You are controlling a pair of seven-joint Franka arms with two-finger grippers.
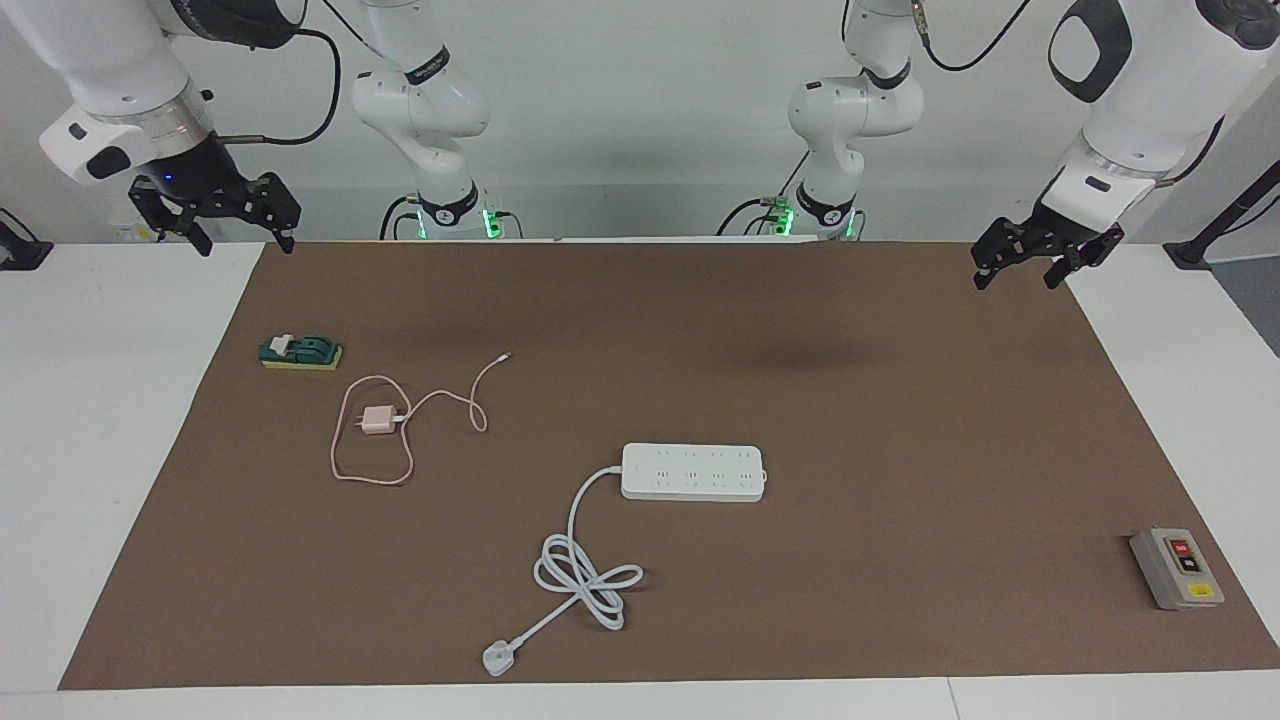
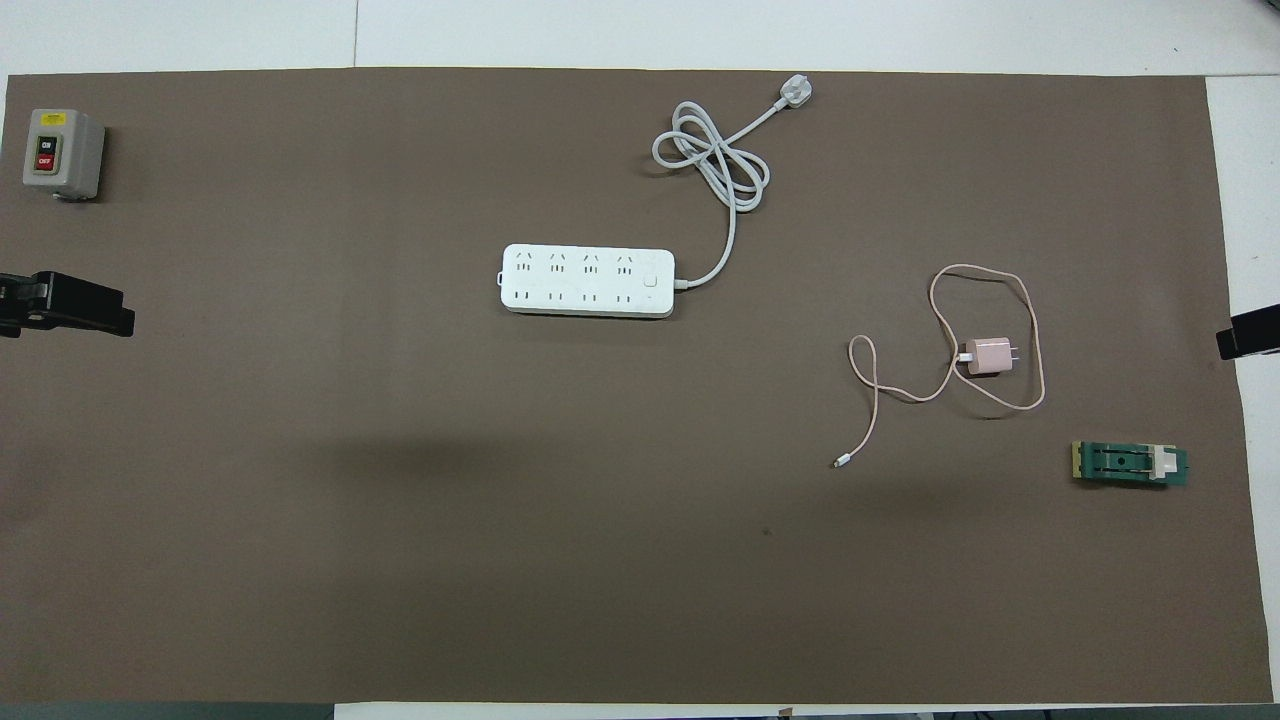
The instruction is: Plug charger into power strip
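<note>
I expect the cable's loops (image 2: 1039, 342) to open and trail behind when I carry the charger, because the thin pink cable is plugged into the pale pink charger (image 2: 963, 358).
The pale pink charger (image 1: 378, 420) lies on the brown mat toward the right arm's end of the table, its thin pink cable (image 1: 370, 478) looped around it; it also shows in the overhead view (image 2: 988, 356). The white power strip (image 1: 692, 472) lies flat mid-table, sockets up, and shows in the overhead view too (image 2: 587, 281). Its thick white cord (image 1: 585, 578) coils farther from the robots and ends in a white plug (image 1: 497, 658). My right gripper (image 1: 247, 243) is open, raised by the middle of the mat's side edge at its end of the table. My left gripper (image 1: 1017, 278) is open, raised over the middle of the mat's side edge at the left arm's end. Both are empty.
A grey box with red and black buttons (image 1: 1176, 568) stands at the left arm's end, farther from the robots. A small green block on a yellow base (image 1: 300, 352) lies beside the charger, nearer to the robots. The brown mat (image 1: 900, 420) covers most of the white table.
</note>
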